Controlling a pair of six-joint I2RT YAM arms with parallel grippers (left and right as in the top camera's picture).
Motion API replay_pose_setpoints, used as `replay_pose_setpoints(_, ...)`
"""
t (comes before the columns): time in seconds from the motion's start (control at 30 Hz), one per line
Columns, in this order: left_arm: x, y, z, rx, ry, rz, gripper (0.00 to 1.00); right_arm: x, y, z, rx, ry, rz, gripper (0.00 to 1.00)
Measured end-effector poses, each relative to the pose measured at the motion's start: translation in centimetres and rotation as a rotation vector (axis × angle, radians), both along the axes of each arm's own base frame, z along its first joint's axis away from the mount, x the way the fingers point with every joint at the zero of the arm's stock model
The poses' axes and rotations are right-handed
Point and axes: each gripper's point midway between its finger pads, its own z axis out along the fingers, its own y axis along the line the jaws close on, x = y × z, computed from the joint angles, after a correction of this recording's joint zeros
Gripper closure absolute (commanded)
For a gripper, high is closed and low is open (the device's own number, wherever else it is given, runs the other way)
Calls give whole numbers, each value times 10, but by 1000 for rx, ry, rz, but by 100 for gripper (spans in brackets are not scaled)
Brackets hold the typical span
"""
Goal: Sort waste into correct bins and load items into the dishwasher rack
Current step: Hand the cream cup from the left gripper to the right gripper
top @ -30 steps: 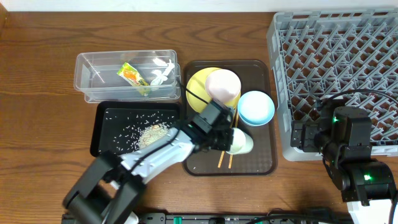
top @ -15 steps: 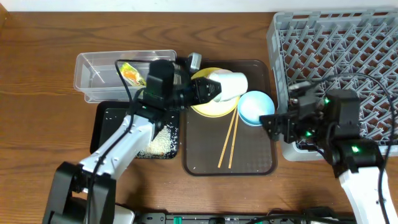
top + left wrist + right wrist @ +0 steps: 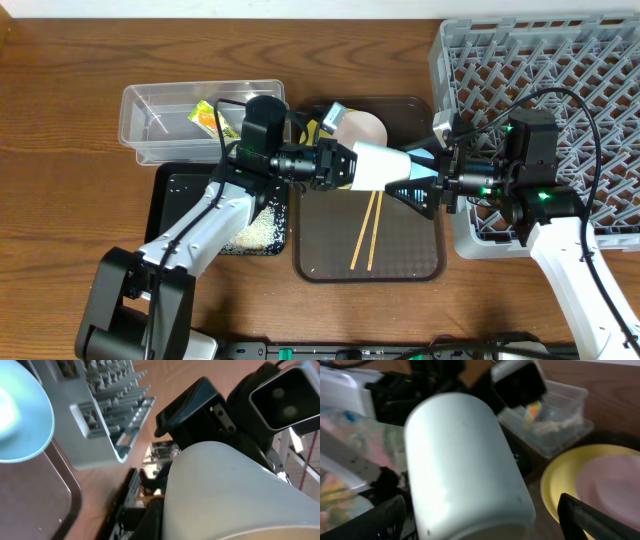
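Observation:
The small white cup point(image 3: 370, 167) is in my left gripper, short of the grey rack, so my right gripper should take the cup's far end point(image 3: 402, 169) and load the cup into the rack.
My left gripper point(image 3: 343, 165) is shut on the small white cup point(image 3: 378, 165) and holds it sideways above the brown tray. The right gripper point(image 3: 408, 172) is open, with one finger on either side of the cup's far end point(image 3: 465, 465). Below the cup lies the light blue bowl point(image 3: 20, 415). The light pink bowl point(image 3: 360, 128) sits on the yellow plate point(image 3: 318, 130). Two chopsticks point(image 3: 366, 230) lie on the brown tray. The wrapper point(image 3: 208, 118) is in the clear tub point(image 3: 160, 110), and rice scraps point(image 3: 255, 228) lie in the black tray point(image 3: 180, 195). The grey rack point(image 3: 540, 80) stands at the right.
The dark brown serving tray point(image 3: 330, 262) sits mid-table between the bins and the rack. The two arms meet above it, with cables trailing over the rack's left edge. Bare wooden tabletop point(image 3: 60, 200) lies to the left.
The left gripper has lifted the cup up from the brown tray. The right arm has swung left from the rack's edge until its fingers stand on either side of the cup.

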Motion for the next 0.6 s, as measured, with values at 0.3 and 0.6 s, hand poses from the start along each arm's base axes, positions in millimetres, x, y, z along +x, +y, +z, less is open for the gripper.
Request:
replay_pose_setpoints(0.3, -7, -2, 2, -10, 17, -36, 94, -9, 3, 7, 43, -4, 54, 39)
replay_pose_setpoints(0.6, -9, -2, 3, -17, -11, -48, 60, -11, 3, 5, 42, 22, 53, 46)
